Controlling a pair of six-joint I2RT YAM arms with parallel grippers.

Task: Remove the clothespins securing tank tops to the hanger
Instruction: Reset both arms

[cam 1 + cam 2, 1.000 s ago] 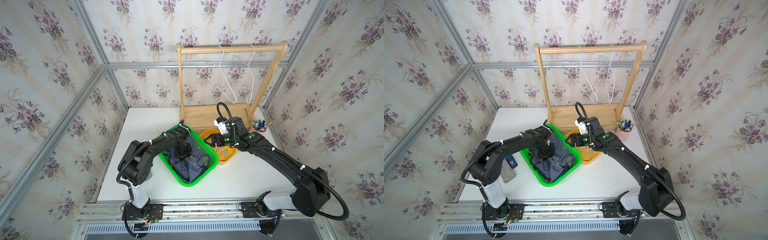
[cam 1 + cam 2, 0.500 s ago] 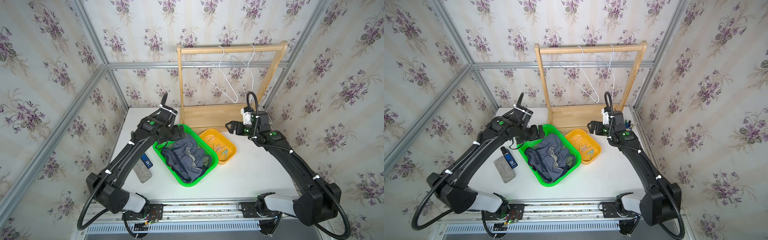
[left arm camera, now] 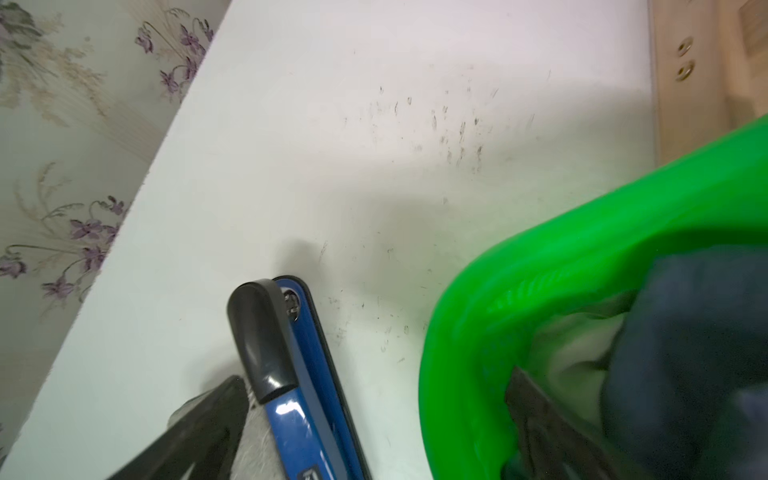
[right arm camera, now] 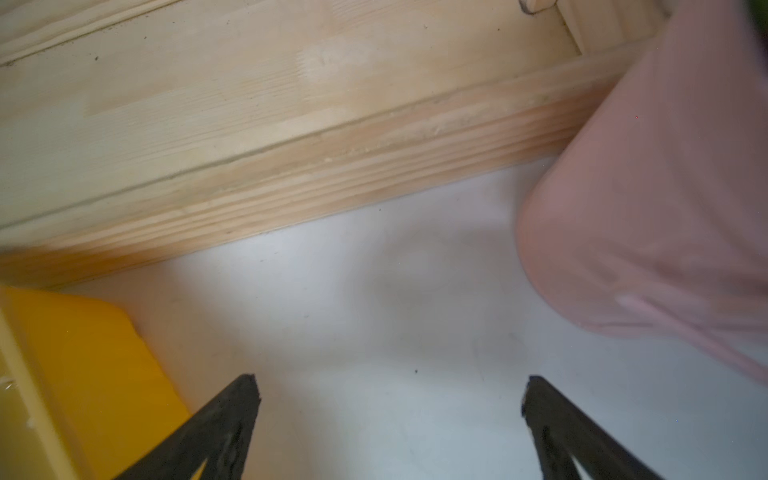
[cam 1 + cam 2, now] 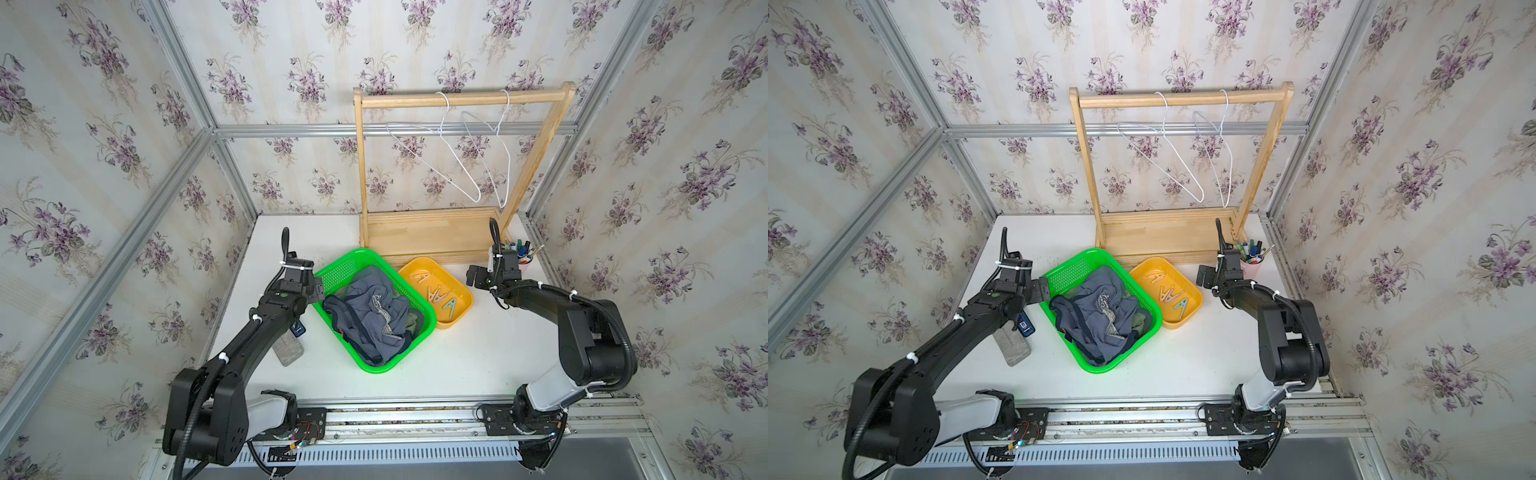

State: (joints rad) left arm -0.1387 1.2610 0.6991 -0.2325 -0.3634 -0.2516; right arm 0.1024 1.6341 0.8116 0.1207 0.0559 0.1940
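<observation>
The green basket [image 5: 373, 312] sits crooked next to the yellow tray, so next my left gripper pulls the basket's rim [image 5: 334, 267] back and then pushes the basket straight from outside.
Several tan clothespins [image 5: 434, 293] [image 5: 1168, 294] and a mint-green clothespin [image 5: 449, 304] [image 5: 1180, 306] lie in a yellow tray [image 5: 436, 270]. The tank tops [image 5: 370, 309] [image 5: 1098, 316] are crumpled in a green basket [image 5: 353, 254] [image 3: 498, 291]. Two white wire hangers [image 5: 457, 166] hang bare on the wooden rack. My left gripper [image 5: 318, 289] [image 3: 374, 399] is open and empty at the basket's left rim. My right gripper [image 5: 473, 276] [image 4: 390, 390] is open and empty over bare table, between the tray and the pen cup.
A pink cup of pens [image 5: 521, 255] [image 4: 665, 208] stands close behind the right gripper's wrist. The rack's wooden base [image 5: 428, 235] runs along the back. Under the left arm lie a blue device [image 5: 298, 329] [image 3: 307, 395] and a grey block [image 5: 289, 349].
The left gripper has come out of the basket to its left rim and opened wider. The right gripper has moved from over the yellow tray to the right, beside the pen cup.
</observation>
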